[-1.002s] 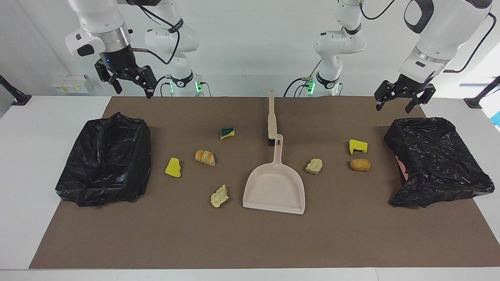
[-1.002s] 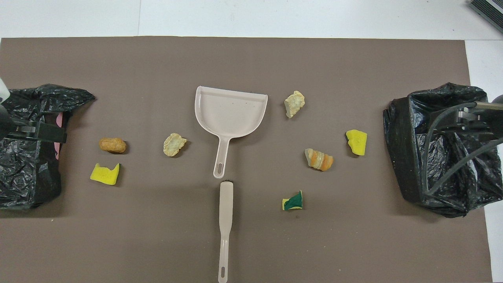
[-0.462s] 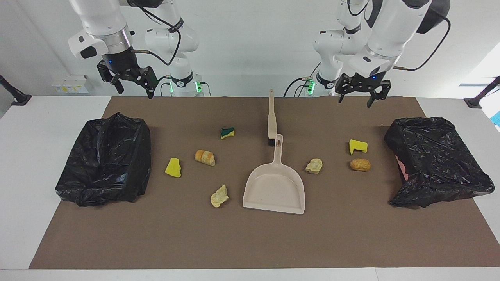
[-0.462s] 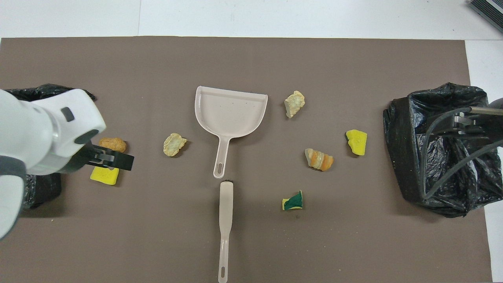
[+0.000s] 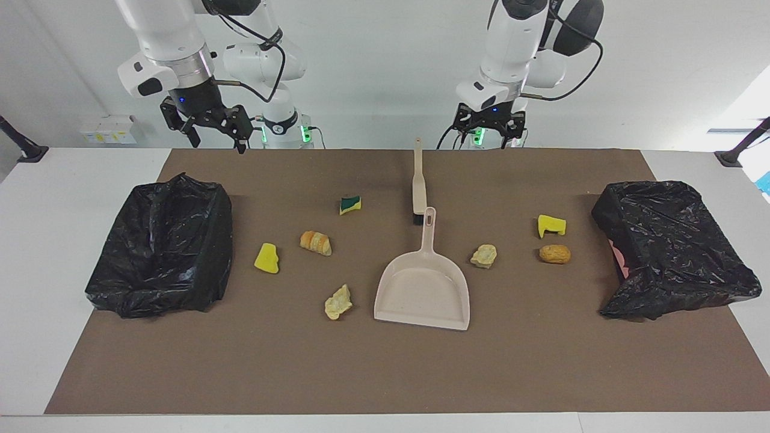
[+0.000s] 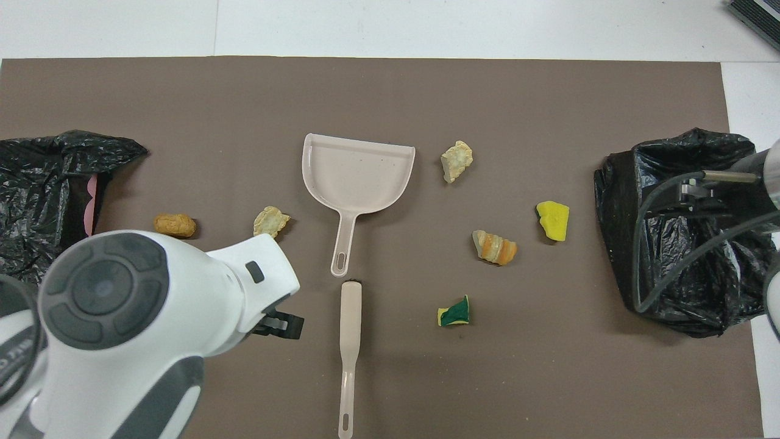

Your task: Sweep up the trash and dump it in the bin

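The free brush handle (image 6: 347,399) has clear mat (image 6: 315,366) leading to it, so my left gripper should keep going toward the brush handle with open fingers and close around its narrow width.
The trash lies scattered on the brown mat: two yellow wedges (image 5: 266,258) (image 5: 551,225), a green-and-yellow sponge (image 5: 350,204), a bread-like lump (image 5: 316,242), a tan lump (image 5: 554,254) and two pale chunks (image 5: 338,302) (image 5: 484,255). A beige dustpan (image 5: 422,288) sits mid-mat, and the brush (image 5: 418,180) lies just nearer the robots. A black-bagged bin (image 5: 162,246) (image 5: 671,246) stands at each end. My left gripper (image 5: 488,137) hangs open and empty beside the brush handle (image 6: 350,341). My right gripper (image 5: 218,141) hangs open and empty over its bin.
In the overhead view the left arm's white wrist (image 6: 152,305) covers one yellow wedge and part of the mat (image 6: 390,91). The right arm's cable (image 6: 682,231) hangs over its bin. White table (image 5: 36,240) surrounds the mat.
The left arm has swung from above the bin at its end to the middle, beside the brush handle. The right gripper has drifted slightly toward the middle. Nothing on the mat has moved.
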Available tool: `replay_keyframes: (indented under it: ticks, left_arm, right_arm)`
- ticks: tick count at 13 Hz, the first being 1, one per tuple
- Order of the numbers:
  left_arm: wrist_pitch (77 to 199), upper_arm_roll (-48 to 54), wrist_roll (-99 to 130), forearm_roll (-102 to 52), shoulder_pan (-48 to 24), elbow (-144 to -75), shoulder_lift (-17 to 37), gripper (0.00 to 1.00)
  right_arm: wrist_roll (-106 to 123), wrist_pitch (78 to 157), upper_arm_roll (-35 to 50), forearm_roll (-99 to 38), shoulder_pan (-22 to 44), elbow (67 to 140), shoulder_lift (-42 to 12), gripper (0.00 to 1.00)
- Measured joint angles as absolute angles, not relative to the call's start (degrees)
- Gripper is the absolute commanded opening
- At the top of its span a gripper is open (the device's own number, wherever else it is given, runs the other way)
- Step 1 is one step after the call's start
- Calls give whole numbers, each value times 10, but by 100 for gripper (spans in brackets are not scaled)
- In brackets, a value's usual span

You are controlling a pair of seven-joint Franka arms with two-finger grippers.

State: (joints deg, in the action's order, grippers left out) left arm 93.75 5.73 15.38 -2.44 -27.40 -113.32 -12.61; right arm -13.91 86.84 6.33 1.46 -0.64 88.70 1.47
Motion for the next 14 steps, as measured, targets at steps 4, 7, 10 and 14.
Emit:
replay_keyframes:
  ticks: [4, 7, 10, 14]
  left_arm:
    - [984, 57, 183, -50, -318, -1215, -160, 100]
    - [1056, 56, 215, -56, -363, -1283, -165, 100]
    - [1143, 56, 260, -57, -411, -1346, -150, 100]
    - [1265, 57, 303, -58, -465, -1419, -110, 100]
  right_arm:
    - [-193, 923, 65, 11, 42, 890, -22, 100]
    - [-275, 948, 67, 7, 104, 887, -61, 100]
    - [-346, 984, 68, 7, 153, 874, -106, 100]
    - [-421, 1039, 68, 7, 216, 854, -186, 100]
